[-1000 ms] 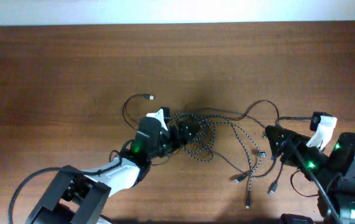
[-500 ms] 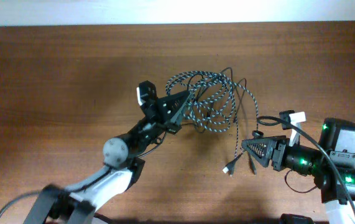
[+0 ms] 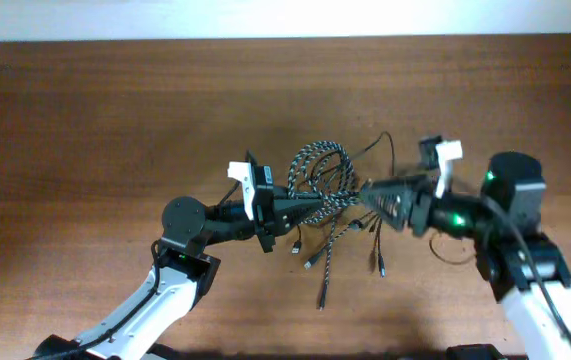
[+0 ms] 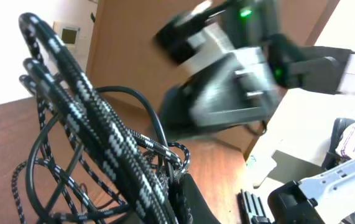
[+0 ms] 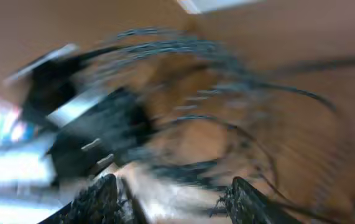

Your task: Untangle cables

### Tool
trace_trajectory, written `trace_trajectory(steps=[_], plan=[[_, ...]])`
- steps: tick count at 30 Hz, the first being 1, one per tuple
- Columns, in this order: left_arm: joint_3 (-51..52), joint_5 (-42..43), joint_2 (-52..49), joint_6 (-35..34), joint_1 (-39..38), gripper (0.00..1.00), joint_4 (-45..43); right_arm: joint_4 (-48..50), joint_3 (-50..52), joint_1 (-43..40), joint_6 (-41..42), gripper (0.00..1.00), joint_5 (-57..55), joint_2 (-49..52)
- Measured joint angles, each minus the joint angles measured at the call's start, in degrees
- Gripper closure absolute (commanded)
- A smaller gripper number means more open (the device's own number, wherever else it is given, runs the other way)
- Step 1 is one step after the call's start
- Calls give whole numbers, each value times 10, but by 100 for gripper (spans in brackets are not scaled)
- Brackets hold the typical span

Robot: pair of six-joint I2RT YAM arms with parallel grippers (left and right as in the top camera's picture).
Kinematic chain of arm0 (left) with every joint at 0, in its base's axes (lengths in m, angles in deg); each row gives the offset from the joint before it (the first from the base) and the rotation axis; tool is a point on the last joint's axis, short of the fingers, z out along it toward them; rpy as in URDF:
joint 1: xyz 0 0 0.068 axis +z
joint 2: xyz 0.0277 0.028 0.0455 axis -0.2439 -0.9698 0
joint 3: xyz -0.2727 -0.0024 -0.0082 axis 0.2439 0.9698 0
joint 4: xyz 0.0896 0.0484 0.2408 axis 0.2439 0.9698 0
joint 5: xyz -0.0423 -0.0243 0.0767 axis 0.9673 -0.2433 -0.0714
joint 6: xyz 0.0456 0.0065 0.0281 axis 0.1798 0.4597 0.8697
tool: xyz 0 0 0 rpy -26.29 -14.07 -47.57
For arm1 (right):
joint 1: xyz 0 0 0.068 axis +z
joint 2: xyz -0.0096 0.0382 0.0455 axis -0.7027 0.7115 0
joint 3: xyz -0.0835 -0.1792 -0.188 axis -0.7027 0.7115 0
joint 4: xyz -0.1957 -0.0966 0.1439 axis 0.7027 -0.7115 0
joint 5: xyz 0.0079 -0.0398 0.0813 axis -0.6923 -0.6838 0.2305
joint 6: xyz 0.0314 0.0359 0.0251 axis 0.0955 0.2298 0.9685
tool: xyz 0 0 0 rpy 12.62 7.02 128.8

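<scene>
Parts of the hanging bundle (image 3: pixel 349 198) reach across to the robot's right gripper, so next the left gripper pulls the bundle (image 3: pixel 322 168) back and down while the right gripper pulls a cable free.
The cables hang as one tangled bundle above the table. The braided black-and-white cable (image 3: pixel 320 165) forms loops, and the plain thin black cable (image 3: pixel 386 146) arcs out to the right. My left gripper (image 3: pixel 303 206) is shut on the bundle's lower left side. Close up, the braided cable (image 4: pixel 96 127) runs down into my left gripper (image 4: pixel 174 200). Plug ends (image 3: pixel 319 298) dangle below. My right gripper (image 3: pixel 370 196) points left, right against the bundle. In its blurred wrist view my right gripper (image 5: pixel 174 199) is open, with strands (image 5: pixel 183 167) just beyond the fingertips.
The brown wooden table (image 3: pixel 85 120) ends at a white wall along the far edge. A thicker black wire (image 3: pixel 453 252) loops beside the right arm. The left arm's elbow (image 3: pixel 180 217) stands left of the bundle.
My left gripper shut on the tangle and lifted it off the table. My right arm swung from the front right to the bundle's right side, its jaws staying open.
</scene>
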Motion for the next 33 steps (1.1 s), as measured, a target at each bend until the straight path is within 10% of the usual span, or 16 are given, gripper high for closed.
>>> trace_trajectory(steps=[5, 17, 19, 21, 24, 30, 33], plan=[[0, 15, 0, 6, 0, 100, 1, 282, 4, 0, 274, 41, 1, 189], [-1, -179, 0, -16, 8, 100, 67, 275, 3, 18, 358, 22, 65, 189], [-1, -156, 0, -21, -15, 100, 66, 284, 3, 31, 358, 53, 6, 189], [-1, -129, 0, -23, -35, 100, 57, 284, 3, 31, 363, 60, -28, 189], [-1, -99, 0, -24, -40, 100, 58, 284, 3, 31, 366, 95, -45, 189], [-7, -103, 1, 20, -23, 100, 236, 331, 4, -53, 320, 96, -46, 166], [-6, -336, 1, 44, 2, 100, 475, 332, 3, -278, 292, 96, 5, 19]])
